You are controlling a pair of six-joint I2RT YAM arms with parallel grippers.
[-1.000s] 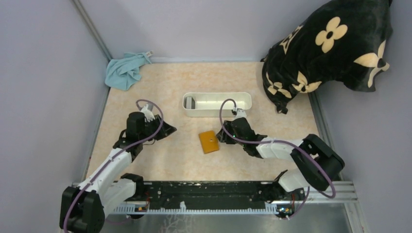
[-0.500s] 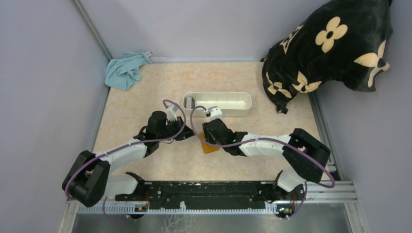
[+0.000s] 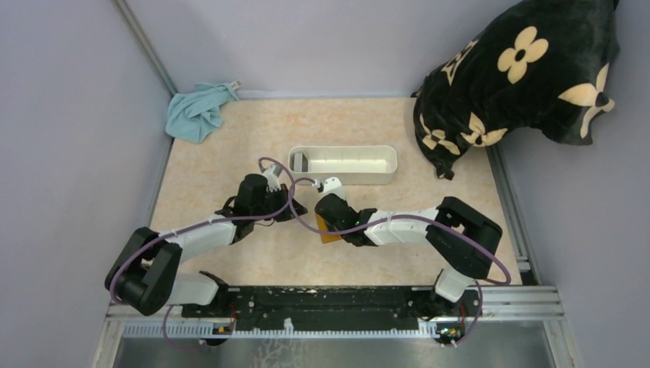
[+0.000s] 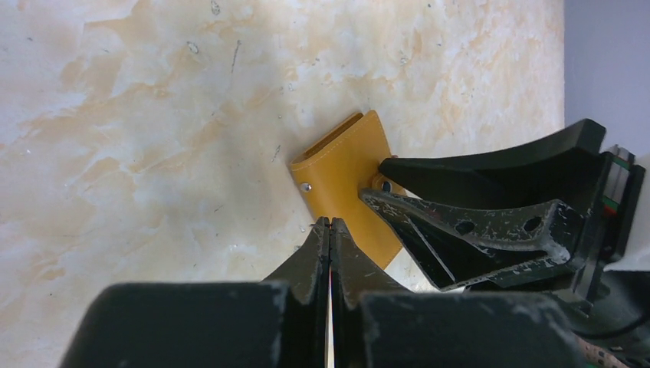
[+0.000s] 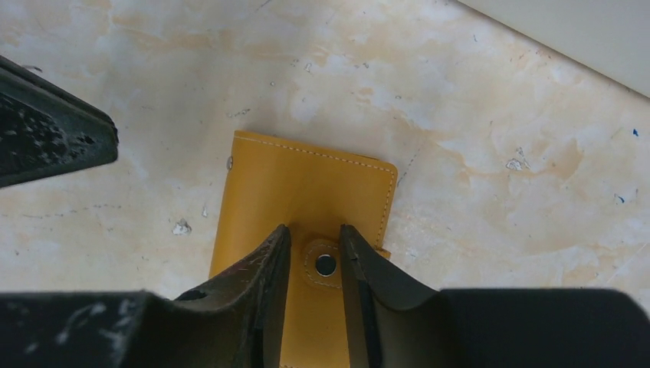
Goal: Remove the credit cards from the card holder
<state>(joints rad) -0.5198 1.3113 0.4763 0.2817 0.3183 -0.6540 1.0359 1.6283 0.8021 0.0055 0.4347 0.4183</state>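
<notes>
With the card holder loose and its snap tab (image 5: 325,264) shut, my left gripper should pin the card holder's riveted side (image 5: 247,201) before my right gripper opens the snap tab.
The card holder (image 5: 306,184), an orange-brown leather wallet, lies flat on the marbled table; only a corner of the card holder (image 3: 330,236) shows from above, under the right arm. My right gripper (image 5: 316,230) is down on it, open, one finger on each side of the snap tab (image 5: 326,264). My left gripper (image 4: 329,221) is shut on nothing, its tips a short gap away from the card holder's (image 4: 345,172) left long edge. In the top view the left gripper (image 3: 295,208) faces the right gripper (image 3: 322,222). No credit cards are in view.
A long white tray (image 3: 343,165) stands just behind the two grippers. A blue cloth (image 3: 198,111) lies in the back left corner. A black flowered cushion (image 3: 521,69) fills the back right. Walls close the table on three sides.
The left arm has swung right to the card holder and its gripper has shut. The right gripper has moved left over the holder and its jaws have narrowed around the snap tab.
</notes>
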